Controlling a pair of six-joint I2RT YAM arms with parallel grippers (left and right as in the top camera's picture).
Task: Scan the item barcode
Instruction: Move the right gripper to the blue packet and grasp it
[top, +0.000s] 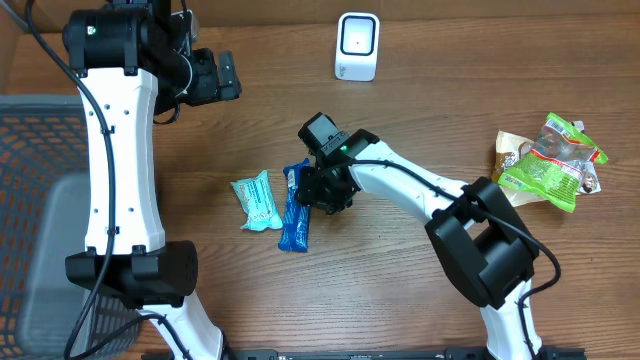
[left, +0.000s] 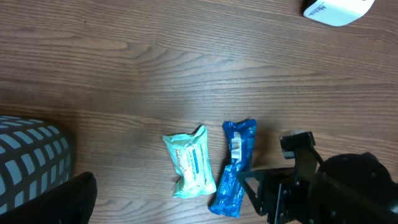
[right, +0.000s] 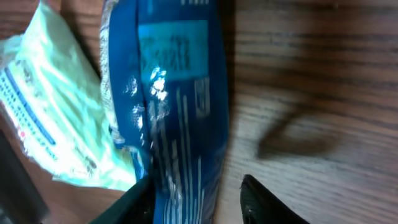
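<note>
The mint-green packet is crowding the blue packet's edge (top: 281, 220), so my right gripper should pull the blue packet clear, then open and grab it across its width (top: 294, 212) before scanning.
The item, a blue packet (top: 294, 210) (left: 235, 168) (right: 174, 112), lies flat on the wooden table with a small barcode label (left: 237, 146) facing up. My right gripper (top: 318, 190) (right: 196, 180) is down over its middle. The jaws straddle the packet: the left finger touches its edge, and the right finger (right: 264, 202) stands a little off on bare wood. The white scanner (top: 357, 46) (left: 336, 9) stands at the table's far side. My left gripper (top: 225, 75) hangs high at the back left, open and holding nothing.
A mint-green packet (top: 256, 201) (left: 189, 163) (right: 56, 124) lies right beside the blue one, on its left. Green snack bags (top: 550, 165) are piled at the right edge. A grey mesh basket (top: 40, 200) (left: 31, 155) stands off the table's left side.
</note>
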